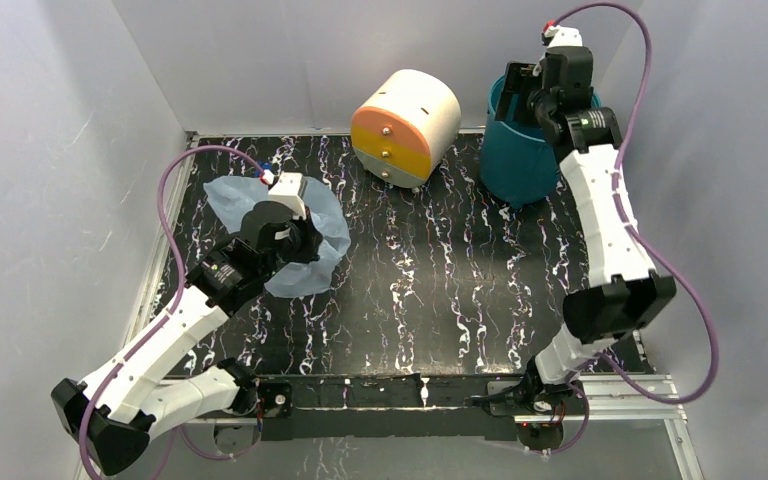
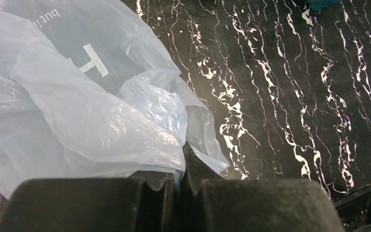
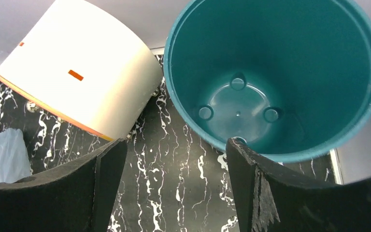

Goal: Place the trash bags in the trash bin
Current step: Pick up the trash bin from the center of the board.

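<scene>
My gripper should expect a blue stapler partly hidden under the bag, because a blue tip shows past the light-blue trash bag's far edge (image 1: pixel 245 182).
The light-blue trash bag (image 1: pixel 228 200) lies crumpled on the black marbled table at the left. In the left wrist view the bag (image 2: pixel 77 106) shows white lettering. My left gripper (image 1: pixel 298 222) sits over the bag, and in its wrist view the gripper (image 2: pixel 180 177) is shut with a fold of the film pinched between the fingers. The teal trash bin (image 1: pixel 513 160) stands upright at the back right. My right gripper (image 1: pixel 522 98) hovers at the bin's rim, open and empty. In the right wrist view the gripper (image 3: pixel 174 157) is just in front of the empty bin (image 3: pixel 280 72).
A cream-and-orange small chest of drawers stands upright at the back centre, just left of the bin; it also shows in the right wrist view (image 3: pixel 82 82). White walls close in the table on the left, back and right.
</scene>
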`<action>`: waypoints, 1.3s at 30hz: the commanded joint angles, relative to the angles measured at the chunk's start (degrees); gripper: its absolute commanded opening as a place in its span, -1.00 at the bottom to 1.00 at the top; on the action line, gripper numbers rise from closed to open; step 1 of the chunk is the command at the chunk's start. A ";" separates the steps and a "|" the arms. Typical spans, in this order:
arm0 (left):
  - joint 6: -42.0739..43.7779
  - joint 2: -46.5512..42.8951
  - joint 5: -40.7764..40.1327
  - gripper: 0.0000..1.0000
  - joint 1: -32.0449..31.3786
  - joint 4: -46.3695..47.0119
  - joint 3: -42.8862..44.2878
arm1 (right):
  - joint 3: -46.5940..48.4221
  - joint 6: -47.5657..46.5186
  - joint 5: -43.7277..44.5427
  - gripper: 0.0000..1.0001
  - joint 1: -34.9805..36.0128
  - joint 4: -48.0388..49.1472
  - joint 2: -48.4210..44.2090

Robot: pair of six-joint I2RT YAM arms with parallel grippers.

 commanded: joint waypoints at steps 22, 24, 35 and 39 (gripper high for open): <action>-1.49 -1.89 3.92 -1.00 0.08 1.39 -0.99 | 6.94 -3.84 -20.36 -0.41 -4.97 -4.08 12.85; -1.58 -1.93 3.90 -1.00 0.08 1.36 -0.92 | 5.88 -5.01 -20.84 -0.67 -4.96 -4.29 11.09; -1.50 -2.41 2.69 -1.00 0.08 0.58 -0.14 | -9.74 -2.03 -42.46 -1.00 -4.21 -3.85 -2.98; -1.17 -2.59 1.97 -1.00 0.08 0.25 0.09 | -14.95 -5.12 -47.47 -1.00 -2.40 -5.32 -7.98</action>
